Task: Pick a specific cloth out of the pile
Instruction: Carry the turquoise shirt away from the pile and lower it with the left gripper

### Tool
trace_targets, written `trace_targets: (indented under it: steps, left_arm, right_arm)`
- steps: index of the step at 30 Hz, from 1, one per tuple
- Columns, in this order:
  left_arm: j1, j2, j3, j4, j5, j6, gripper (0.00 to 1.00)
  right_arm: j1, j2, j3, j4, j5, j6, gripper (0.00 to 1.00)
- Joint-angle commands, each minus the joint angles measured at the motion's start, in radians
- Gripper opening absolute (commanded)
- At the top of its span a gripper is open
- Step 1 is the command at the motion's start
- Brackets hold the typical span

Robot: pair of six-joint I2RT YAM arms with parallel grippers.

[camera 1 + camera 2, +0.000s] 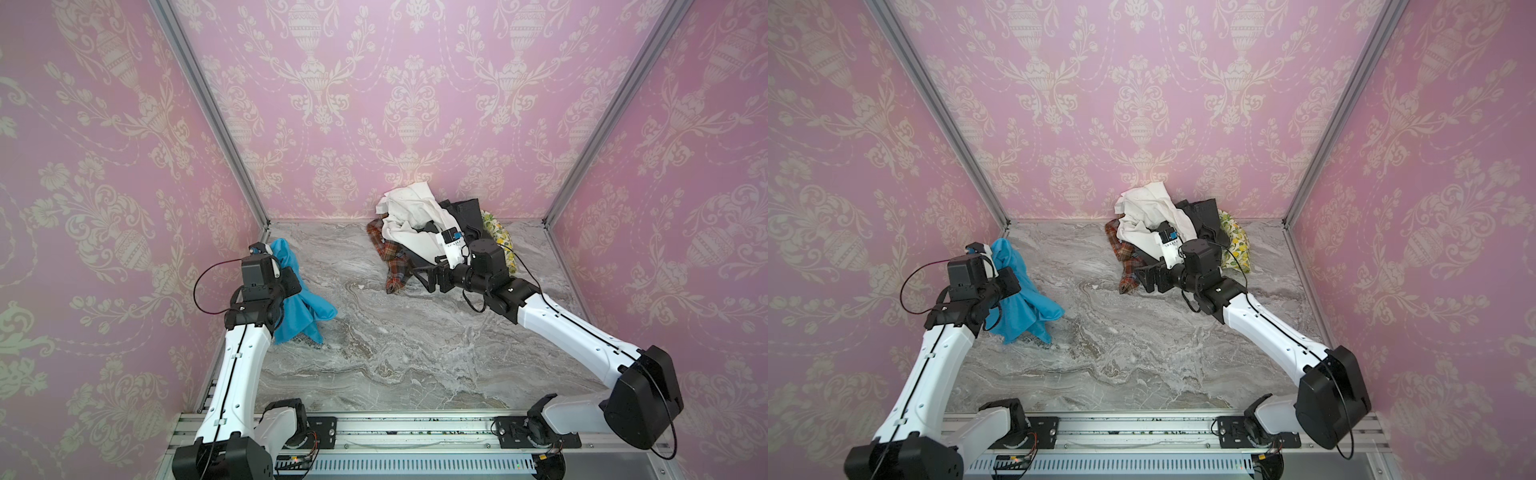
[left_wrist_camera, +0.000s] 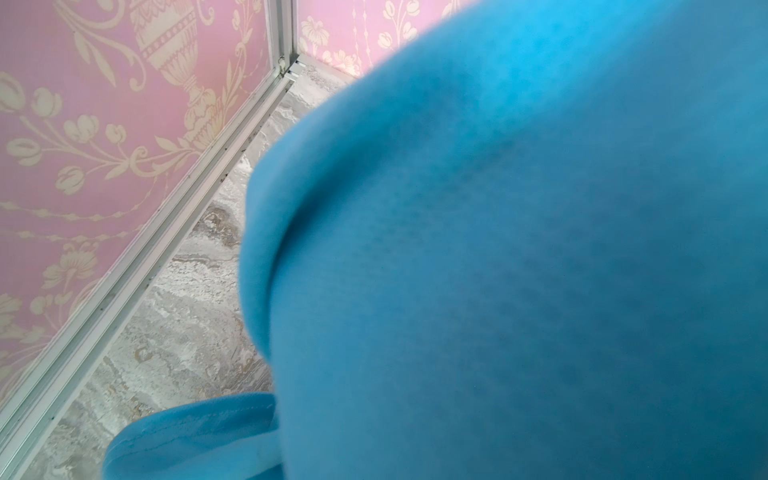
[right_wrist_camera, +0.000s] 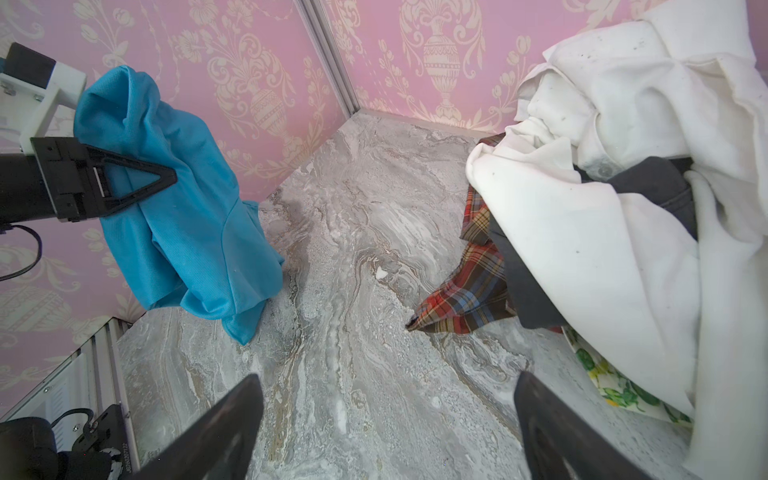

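Observation:
My left gripper should keep lowering the turquoise-blue cloth (image 1: pixel 302 310) until its folds settle and then let go, because the cloth hangs clear of the pile over open marble (image 1: pixel 300 364).
The turquoise-blue cloth (image 1: pixel 305 309) (image 1: pixel 1027 307) hangs at the left, near the wall, apart from the pile. My left gripper (image 1: pixel 296 284) (image 3: pixel 166 179) is shut on it. Its lower folds reach down to the marble table (image 1: pixel 407 345). In the left wrist view the cloth (image 2: pixel 498 249) fills most of the picture and hides the jaws. The pile (image 1: pixel 415 226) (image 1: pixel 1154 216) (image 3: pixel 602 187) lies at the back: white cloth on top, dark grey, red-orange plaid and lemon print under it. My right gripper (image 1: pixel 424 277) (image 3: pixel 386 386) is open and empty above bare table, beside the plaid corner.
Pink patterned walls close in three sides. An aluminium post (image 1: pixel 208 108) stands at the back left corner, well behind the left gripper. The plaid cloth's corner (image 3: pixel 457 307) trails out onto the table. A metal rail (image 1: pixel 395 432) runs along the front edge.

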Motion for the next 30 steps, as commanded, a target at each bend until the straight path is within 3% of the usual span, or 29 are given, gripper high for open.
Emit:
trace_targets:
  steps: [1, 9, 18, 30]
  left_arm:
    - [0.006, -0.042, -0.008, -0.064, -0.064, 0.016, 0.00]
    - [0.004, -0.029, -0.039, -0.121, -0.173, 0.214, 0.00]
    - [0.005, -0.013, -0.179, 0.041, -0.154, 0.329, 0.00]
    - [0.006, 0.315, -0.212, 0.145, -0.161, 0.344, 0.03]
  right_arm:
    - [-0.004, -0.058, -0.046, 0.070, -0.017, -0.009, 0.95]
    - [-0.003, -0.116, -0.176, 0.173, -0.033, 0.019, 0.95]
    - [-0.004, -0.139, -0.272, 0.248, -0.026, -0.006, 0.95]
    - [-0.008, -0.134, -0.327, 0.271, 0.031, -0.029, 0.95]
